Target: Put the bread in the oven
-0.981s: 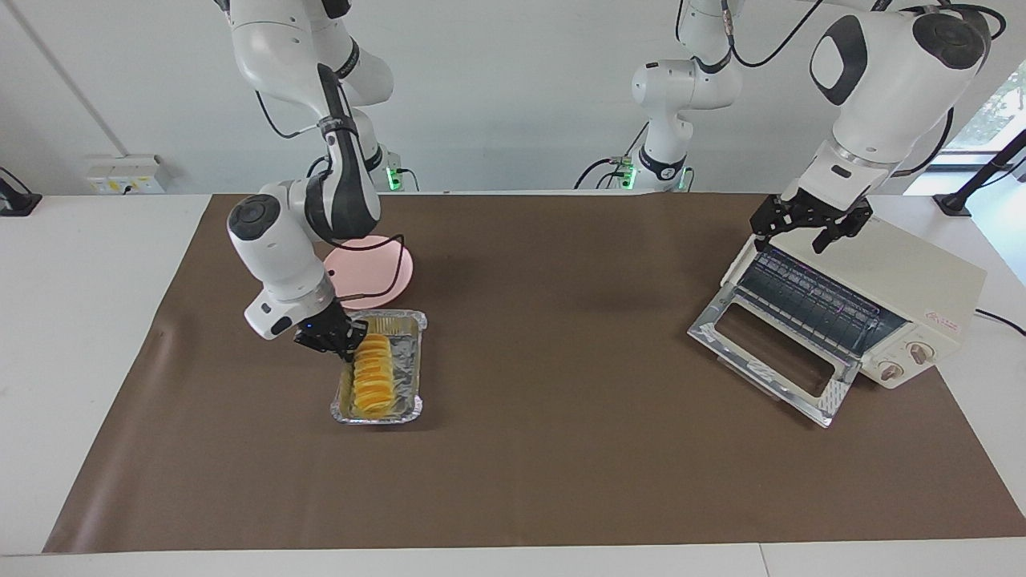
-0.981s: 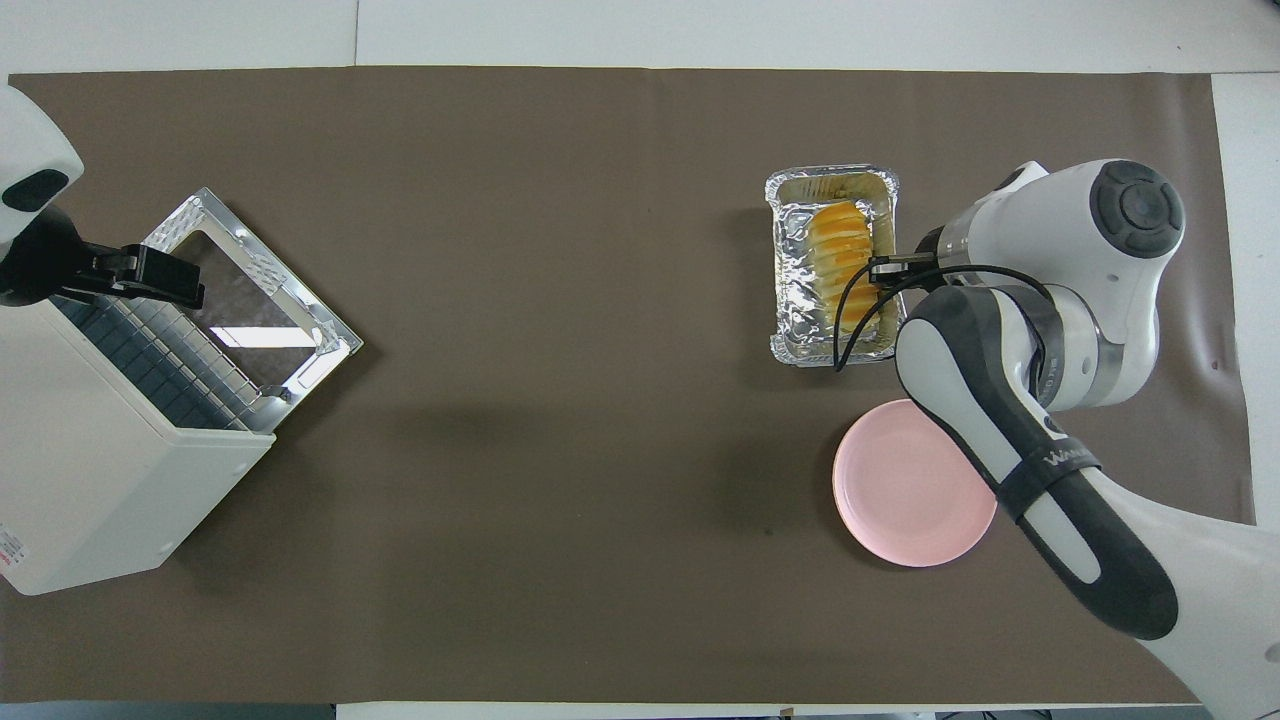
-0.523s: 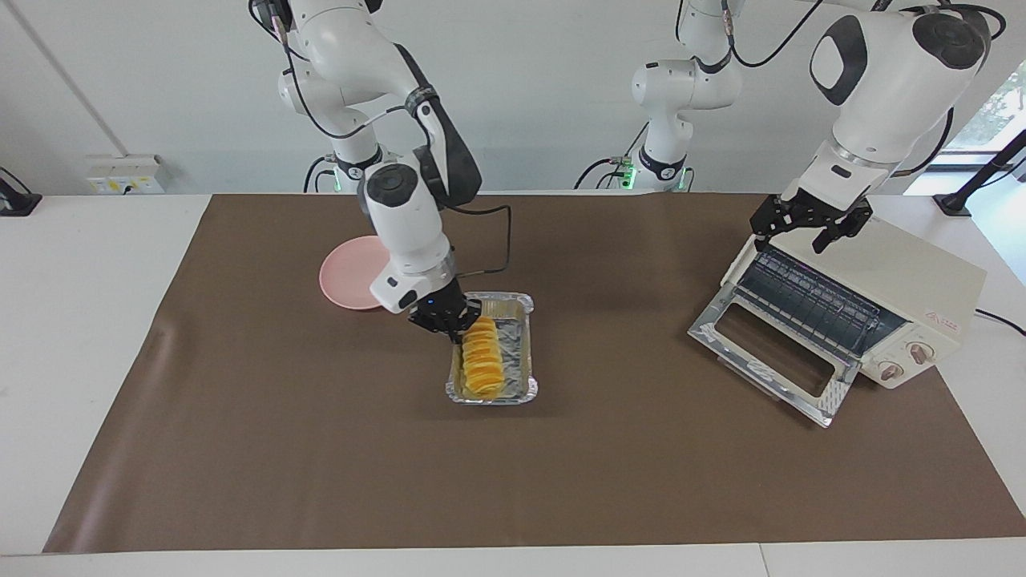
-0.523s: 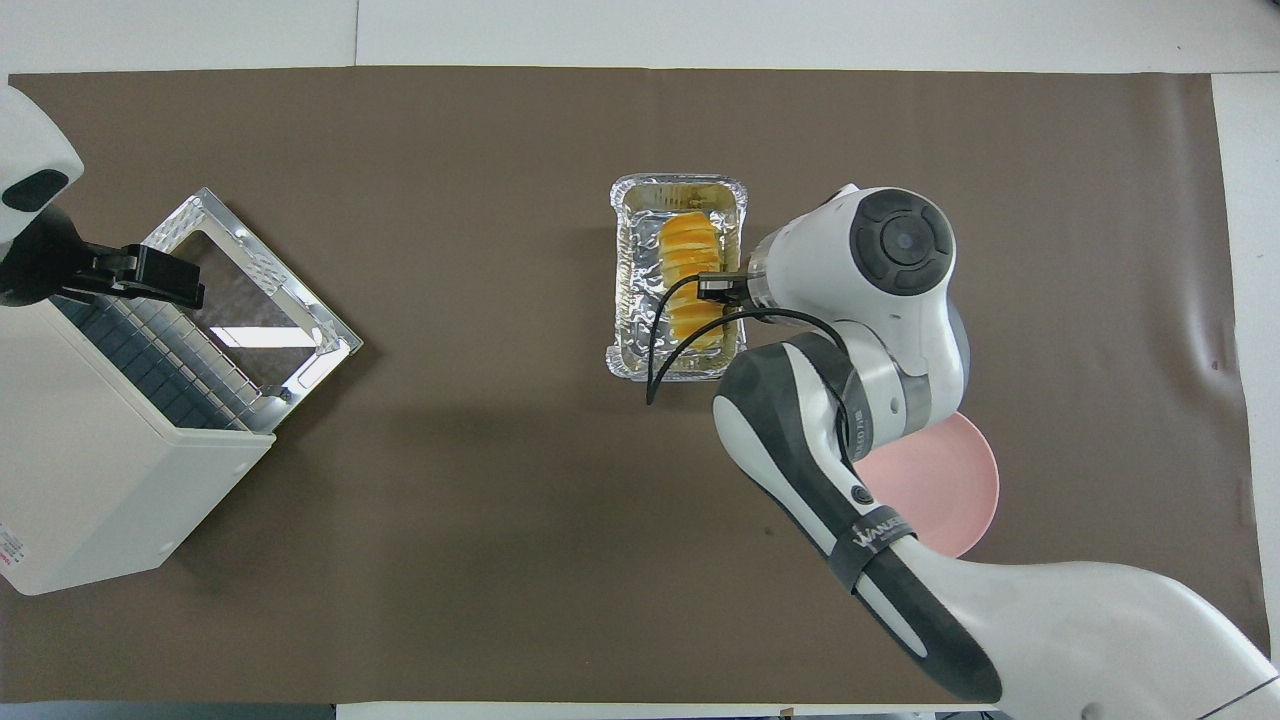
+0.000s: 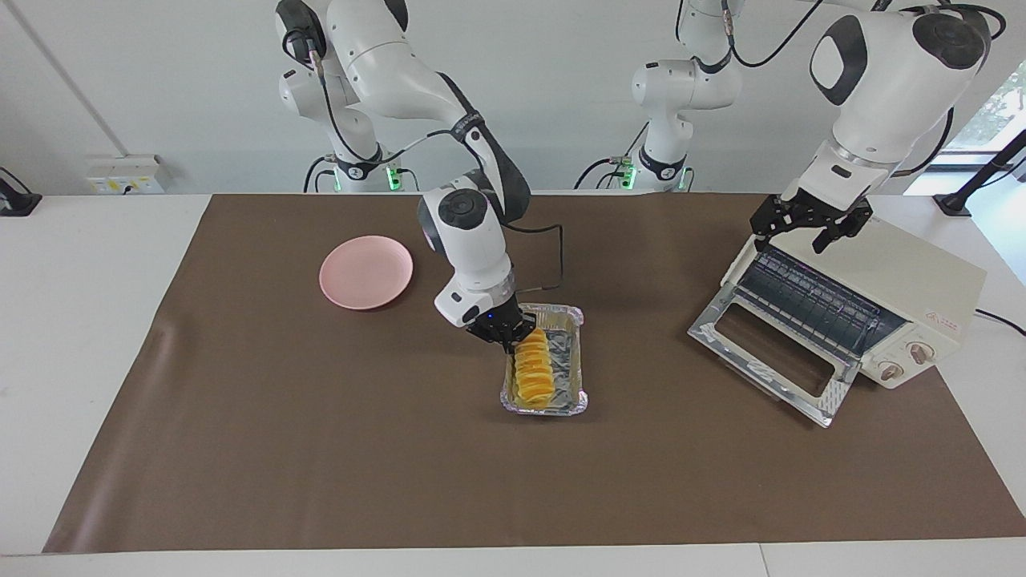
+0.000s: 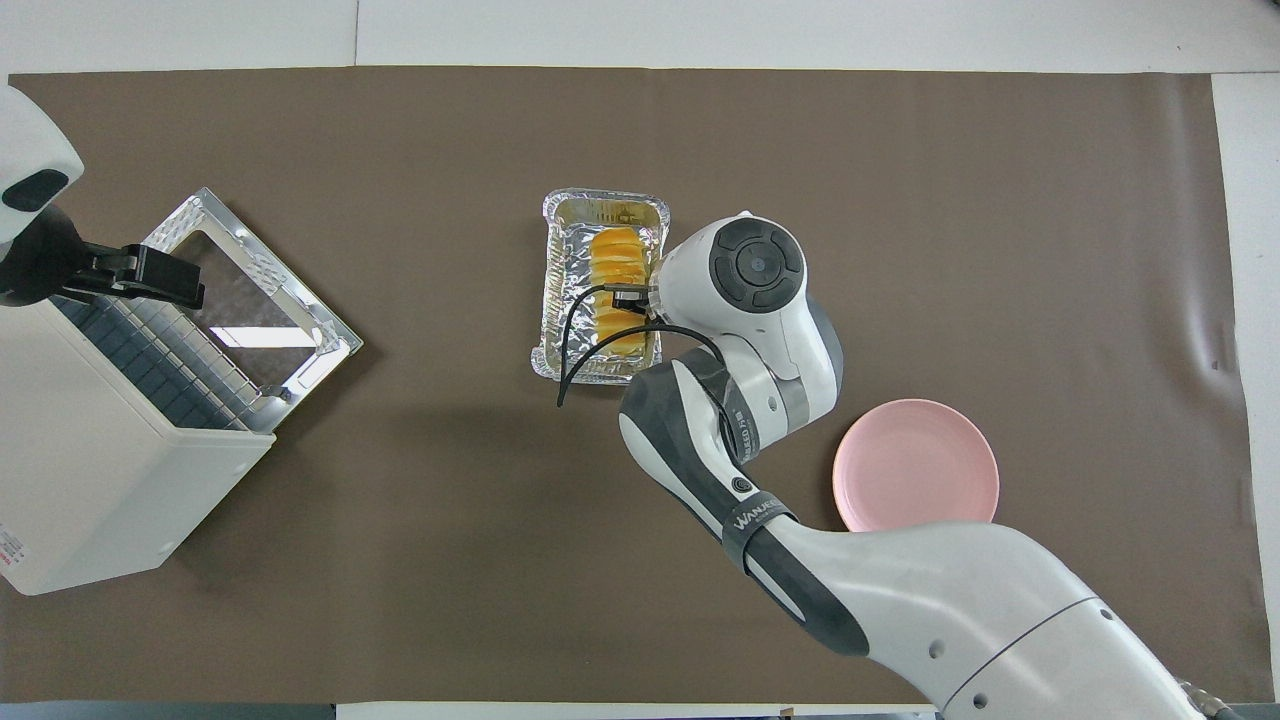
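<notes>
The bread (image 6: 618,258) sits low inside the tray's raised sides (image 6: 554,286), so it should go into the oven along with the tray when I carry the tray.
The yellow-orange bread (image 5: 531,367) lies in a crinkled silver foil tray (image 5: 571,386) at the middle of the brown mat; both also show in the overhead view, bread (image 6: 615,290) in tray (image 6: 560,300). My right gripper (image 5: 505,332) is shut on the tray's rim on the side toward the right arm's end. The cream-white oven (image 5: 922,280) stands at the left arm's end with its glass door (image 5: 769,353) dropped open and the rack showing. My left gripper (image 5: 801,228) is open and waits over the top front edge of the oven (image 6: 70,480).
A round pink plate (image 5: 366,272) lies on the mat toward the right arm's end, nearer to the robots than the tray; it also shows in the overhead view (image 6: 915,465). The brown mat (image 5: 321,465) covers the table.
My right gripper has moved the foil tray with the bread from beside the pink plate to the middle of the mat, toward the oven. The left arm has not moved.
</notes>
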### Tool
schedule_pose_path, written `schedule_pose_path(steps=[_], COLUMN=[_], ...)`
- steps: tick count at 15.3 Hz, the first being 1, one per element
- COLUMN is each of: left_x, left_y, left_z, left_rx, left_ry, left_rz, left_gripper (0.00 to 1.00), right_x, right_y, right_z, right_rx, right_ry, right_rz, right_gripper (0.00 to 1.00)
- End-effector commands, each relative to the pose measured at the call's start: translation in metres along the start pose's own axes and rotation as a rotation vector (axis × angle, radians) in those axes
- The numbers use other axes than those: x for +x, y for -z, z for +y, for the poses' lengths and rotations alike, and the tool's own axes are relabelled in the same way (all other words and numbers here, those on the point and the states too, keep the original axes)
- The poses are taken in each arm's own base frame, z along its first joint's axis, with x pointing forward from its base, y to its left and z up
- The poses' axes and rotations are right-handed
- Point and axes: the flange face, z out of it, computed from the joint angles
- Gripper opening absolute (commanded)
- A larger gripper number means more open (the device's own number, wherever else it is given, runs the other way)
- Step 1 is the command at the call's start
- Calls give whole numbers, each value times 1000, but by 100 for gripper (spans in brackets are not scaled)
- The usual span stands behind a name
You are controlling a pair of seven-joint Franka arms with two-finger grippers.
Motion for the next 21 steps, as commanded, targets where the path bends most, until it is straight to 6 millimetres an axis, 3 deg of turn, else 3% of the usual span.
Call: schedule_pose_path(steps=[1, 3, 4, 6, 8, 14, 16, 18, 19, 21], left_x=[-7, -7, -7, -7, -7, -14, -13, -6, -3, 18], left_y=[0, 0, 0, 0, 0, -2, 0, 1, 0, -13], left_z=[-2, -2, -2, -2, -2, 8, 14, 21, 33, 62], left_rx=[12, 12, 12, 12, 12, 9, 11, 10, -5, -81], left_ry=[-5, -5, -5, -7, -5, -20, -23, 0, -14, -38], left_rz=[1, 1, 1, 1, 1, -54, -38, 3, 5, -38], left_gripper=[100, 100, 100, 100, 100, 100, 100, 100, 100, 100], right_x=[6, 5, 6, 27, 49, 72, 79, 81, 79, 70], right_y=[6, 7, 12, 46, 82, 211, 254, 285, 299, 318], right_z=[-3, -4, -4, 2, 24, 138, 202, 253, 277, 307], right_rx=[16, 7, -4, -21, -35, -65, -93, -97, -98, -101], right_ry=[-23, -25, -23, -32, -47, 54, 76, 129, 135, 111], right_rz=[6, -7, -19, -34, -47, -83, -81, -65, -60, -72], right_gripper=[58, 98, 100, 100, 100, 100, 100, 100, 100, 100])
